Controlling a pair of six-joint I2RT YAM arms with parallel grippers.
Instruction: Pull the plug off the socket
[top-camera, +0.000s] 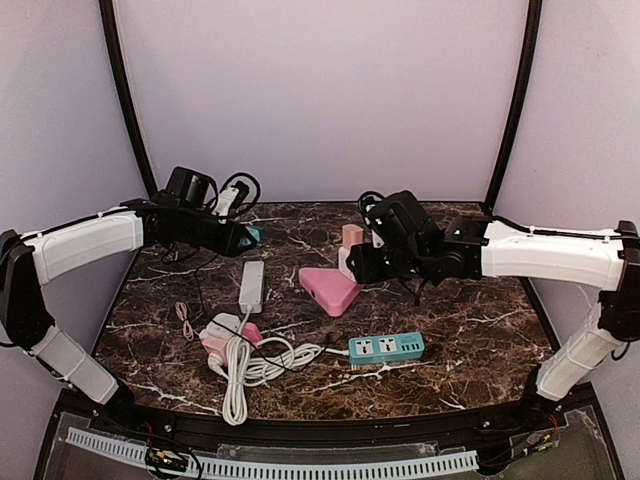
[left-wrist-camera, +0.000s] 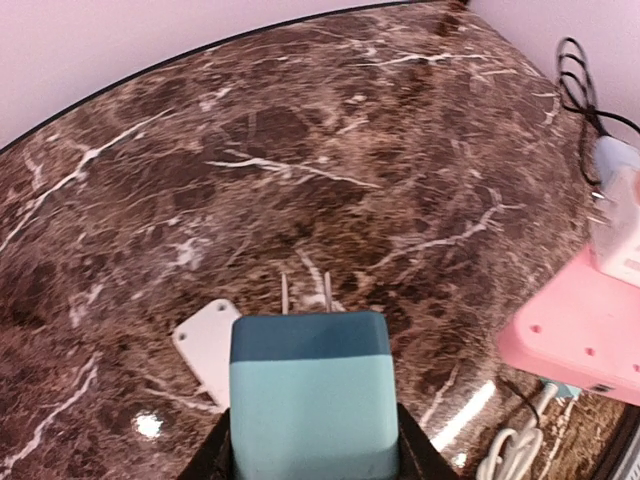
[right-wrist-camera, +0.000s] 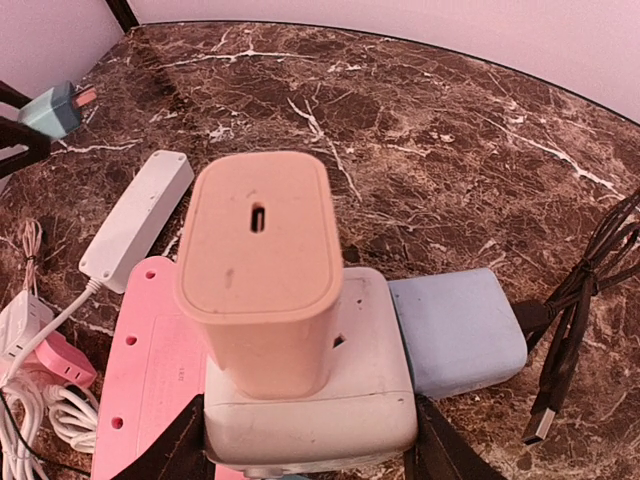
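Note:
The teal plug's pins (left-wrist-camera: 306, 292) are clear of the white cube socket, so my left gripper should now lower the plug to open marble (top-camera: 190, 267) and let go of it there.
My left gripper (left-wrist-camera: 312, 450) is shut on a teal two-tone plug (left-wrist-camera: 310, 400). Its two bare prongs (left-wrist-camera: 305, 295) point out over the marble, touching nothing. In the top view this plug (top-camera: 254, 233) hangs at the back left, well apart from the socket. My right gripper (right-wrist-camera: 310, 450) is shut on the white cube socket (right-wrist-camera: 370, 400), one black finger on each side. A peach plug (right-wrist-camera: 262, 270) stands in the cube's top face and a pale blue plug (right-wrist-camera: 455, 330) sits in its right side. The cube (top-camera: 347, 262) is held over the pink power strip (top-camera: 330, 288).
A white power strip (top-camera: 251, 285) lies between the arms. Near the front are a teal power strip (top-camera: 386, 347), a coiled white cable (top-camera: 250, 365) and a pink-and-white adapter (top-camera: 225, 332). A black USB cable (right-wrist-camera: 570, 340) hangs right of the cube.

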